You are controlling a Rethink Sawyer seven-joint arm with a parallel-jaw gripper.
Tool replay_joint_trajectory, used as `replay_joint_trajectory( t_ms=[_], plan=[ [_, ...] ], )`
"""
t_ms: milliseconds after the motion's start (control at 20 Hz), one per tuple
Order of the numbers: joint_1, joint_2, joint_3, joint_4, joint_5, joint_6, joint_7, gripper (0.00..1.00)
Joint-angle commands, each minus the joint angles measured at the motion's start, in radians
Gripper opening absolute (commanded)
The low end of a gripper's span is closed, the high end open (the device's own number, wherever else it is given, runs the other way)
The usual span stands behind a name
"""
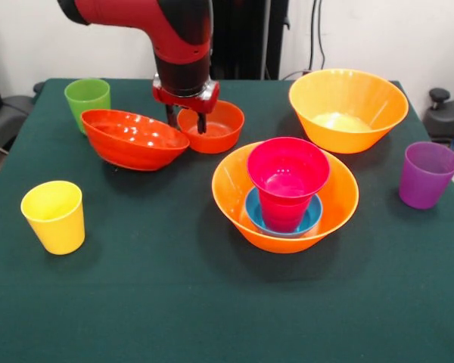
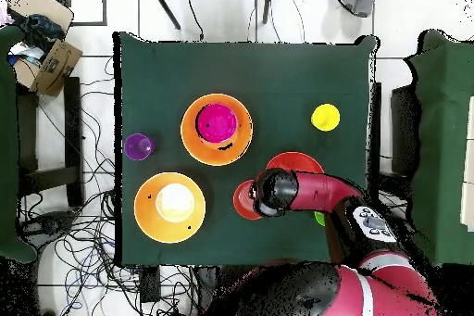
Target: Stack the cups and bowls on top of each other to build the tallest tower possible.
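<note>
My gripper will lift the small red-orange bowl, and the wide shallow red-orange bowl should settle flat as it does, because the wide bowl's tilted rim touches the small bowl.
My gripper hangs at the left rim of the small red-orange bowl, open, one finger outside the rim and the other inside the bowl. The wide shallow red-orange bowl sits tilted just left of it. The tower is a crimson-pink cup in a blue bowl in a large orange bowl. The second large orange bowl stands far right. The green cup, yellow cup and purple cup stand apart. The magenta bowl is on top of the crimson-pink cup.
The table has a dark green cloth. In the overhead view my arm covers the gripper and part of the small bowl. Cables and boxes lie on the floor beside the table.
</note>
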Motion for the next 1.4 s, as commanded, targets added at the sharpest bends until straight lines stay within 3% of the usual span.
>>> replay_joint_trajectory(
  t_ms=[50,600,1000,1050,1200,1400],
  plan=[
    [0.013,0.056,0.000,0.033,-0.080,-0.098,0.036,1.00],
    [-0.028,0.034,0.011,0.067,-0.068,-0.083,-0.016,1.00],
    [-0.038,0.073,0.015,0.019,-0.078,-0.112,-0.011,1.00],
    [-0.035,0.079,0.014,0.012,-0.080,-0.122,-0.008,0.00],
    [-0.026,0.088,0.006,0.001,-0.099,-0.175,0.006,0.00],
    [-0.011,0.097,-0.008,-0.023,-0.075,-0.203,0.052,0.00]
  ],
)
